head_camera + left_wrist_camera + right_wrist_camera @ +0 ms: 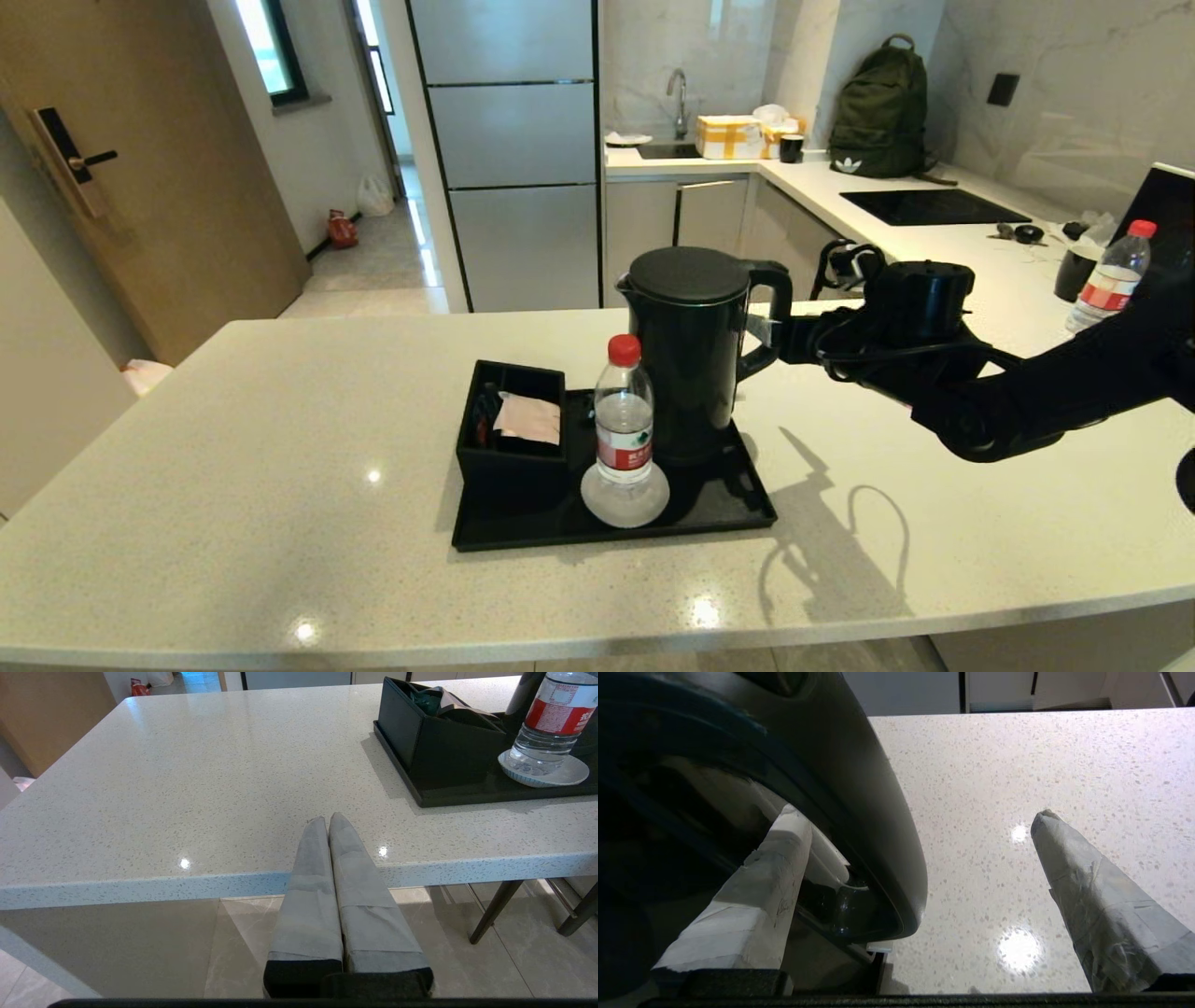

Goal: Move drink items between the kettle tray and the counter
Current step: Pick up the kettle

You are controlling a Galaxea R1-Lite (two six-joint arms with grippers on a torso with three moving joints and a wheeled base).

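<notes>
My gripper will lift the black kettle (685,353) free and leave the base on the black tray, because the kettle stands upright on its base (695,455).
The black kettle (691,355) stands on its base at the back of the black tray (728,509). In front of it the red-capped water bottle (624,420) stands upright on the white coaster (597,504), beside the sachet box (509,448). My right gripper (761,331) reaches in from the right at handle height and is open. One finger (784,858) is inside the kettle handle (859,788) loop and the other finger (1087,882) is well outside it over the counter (994,765). My left gripper (327,820) is shut and empty at the counter's near edge.
A second red-capped bottle (1111,275) and a dark cup (1074,271) stand on the right counter arm. Further back are a cooktop (934,205), a green backpack (882,112) and a sink. Bare counter (233,448) lies to the left of the tray.
</notes>
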